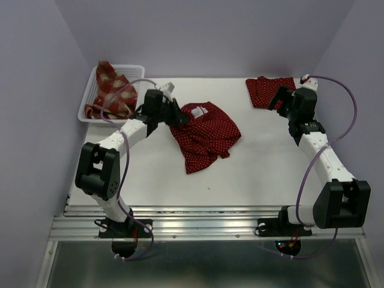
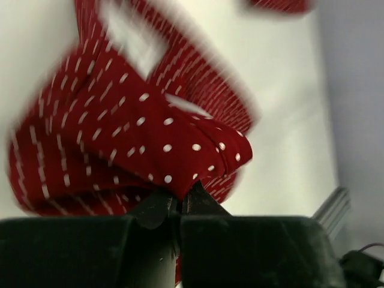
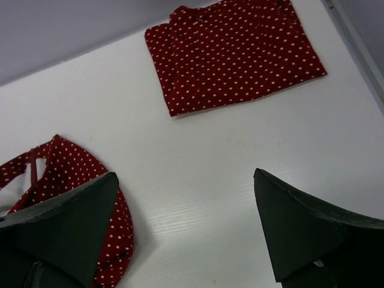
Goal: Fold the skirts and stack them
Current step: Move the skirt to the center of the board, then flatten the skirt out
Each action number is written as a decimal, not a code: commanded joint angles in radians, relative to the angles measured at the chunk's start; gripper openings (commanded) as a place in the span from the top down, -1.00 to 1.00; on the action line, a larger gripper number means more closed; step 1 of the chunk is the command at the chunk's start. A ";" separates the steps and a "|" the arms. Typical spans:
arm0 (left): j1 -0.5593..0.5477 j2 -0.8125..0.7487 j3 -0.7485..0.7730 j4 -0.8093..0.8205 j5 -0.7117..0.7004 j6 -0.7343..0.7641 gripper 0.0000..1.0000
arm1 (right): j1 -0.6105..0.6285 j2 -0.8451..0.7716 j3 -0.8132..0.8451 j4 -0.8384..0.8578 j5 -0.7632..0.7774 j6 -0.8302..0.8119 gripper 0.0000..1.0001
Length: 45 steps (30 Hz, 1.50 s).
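Note:
My right gripper should keep heading toward the waistband edge (image 1: 206,104) there until its fingers straddle it, since the crumpled skirt's back corner (image 1: 210,104) by the white lining is free.
A crumpled dark red polka-dot skirt (image 1: 207,135) lies mid-table. My left gripper (image 1: 178,117) is shut on its upper left edge; the left wrist view shows the cloth (image 2: 138,138) pinched between the closed fingers (image 2: 180,204) and bunched up. A second polka-dot skirt (image 1: 266,90) lies folded flat at the back right, also in the right wrist view (image 3: 234,54). My right gripper (image 1: 283,99) hovers open and empty beside it; its view (image 3: 186,198) shows bare table between the fingers. The plaid skirt (image 1: 111,90) lies heaped in the basket.
A white plastic mesh basket (image 1: 88,96) stands at the back left corner against the wall. The purple walls close in the table on three sides. The metal rail (image 1: 204,219) runs along the near edge by the arm bases.

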 commanded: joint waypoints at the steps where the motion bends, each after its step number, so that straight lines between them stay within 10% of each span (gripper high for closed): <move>1: -0.004 -0.066 -0.240 -0.075 -0.083 -0.007 0.73 | 0.007 0.045 0.041 0.075 -0.202 0.023 -1.00; 2: -0.004 -0.081 -0.275 -0.102 -0.124 -0.007 0.51 | 0.007 0.058 0.051 0.075 -0.263 0.026 -1.00; 4: -0.004 -0.138 -0.326 -0.166 -0.166 0.016 -0.81 | 0.065 0.095 0.067 0.105 -0.312 0.017 -1.00; 5: -0.002 -0.158 -0.327 -0.197 -0.236 0.017 -0.97 | 0.106 0.110 0.102 0.098 -0.283 -0.012 -1.00; 15: 0.005 -0.229 -0.211 -0.447 -0.540 -0.053 -0.97 | 0.280 0.419 0.372 0.006 -0.316 -0.096 -1.00; 35: 0.019 0.018 -0.030 -0.518 -0.453 -0.038 -0.97 | 0.448 1.264 1.365 -0.207 -0.238 -0.185 -1.00; 45: 0.021 0.032 -0.034 -0.545 -0.505 -0.026 -0.13 | 0.458 1.371 1.381 -0.171 -0.235 -0.202 -0.77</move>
